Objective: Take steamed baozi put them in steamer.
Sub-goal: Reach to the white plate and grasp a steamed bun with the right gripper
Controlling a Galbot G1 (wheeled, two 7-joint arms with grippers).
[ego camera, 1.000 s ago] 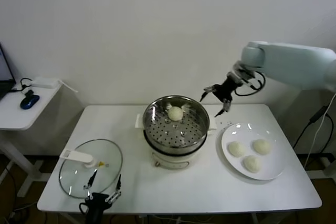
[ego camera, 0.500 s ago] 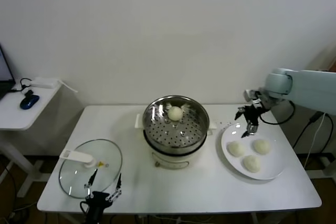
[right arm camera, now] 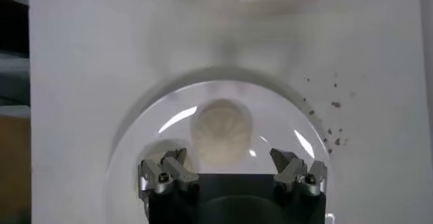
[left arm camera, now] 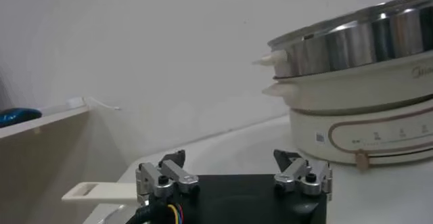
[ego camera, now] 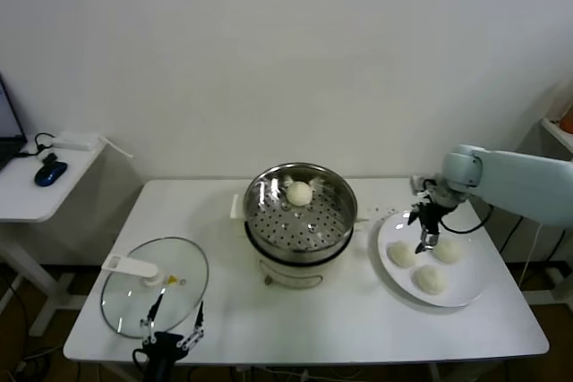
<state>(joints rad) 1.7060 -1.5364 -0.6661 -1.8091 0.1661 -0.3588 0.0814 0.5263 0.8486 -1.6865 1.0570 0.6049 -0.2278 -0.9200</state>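
Note:
The plate's baozi (ego camera: 401,254) nearest the steamer is facing the gap between the right gripper's open fingers, so the robot should go on lowering them until they are on either side of the baozi (right arm camera: 222,135).
The steamer (ego camera: 300,221) stands mid-table with one baozi (ego camera: 299,193) on its perforated tray. Three more baozi (ego camera: 401,255) (ego camera: 447,250) (ego camera: 431,280) lie on a white plate (ego camera: 474,288) to its right. My right gripper (ego camera: 421,233) hangs open just above the plate's far side, over the buns. In the right wrist view its open gripper (right arm camera: 230,159) is above one baozi (right arm camera: 220,129) on the plate (right arm camera: 135,144). My left gripper (ego camera: 175,315) waits open and empty at the front left edge; the left wrist view (left arm camera: 230,159) shows it facing the back wall, with the steamer (left arm camera: 358,76) off to the right.
A round glass lid (ego camera: 154,285) with a white handle (ego camera: 131,266) lies at the front left, just ahead of the left gripper. A side table with a blue mouse (ego camera: 50,172) stands at the far left. A wall closes the back.
My right gripper has swung from beside the steamer's far right rim out to the right and down over the plate. The left arm and the buns stay put.

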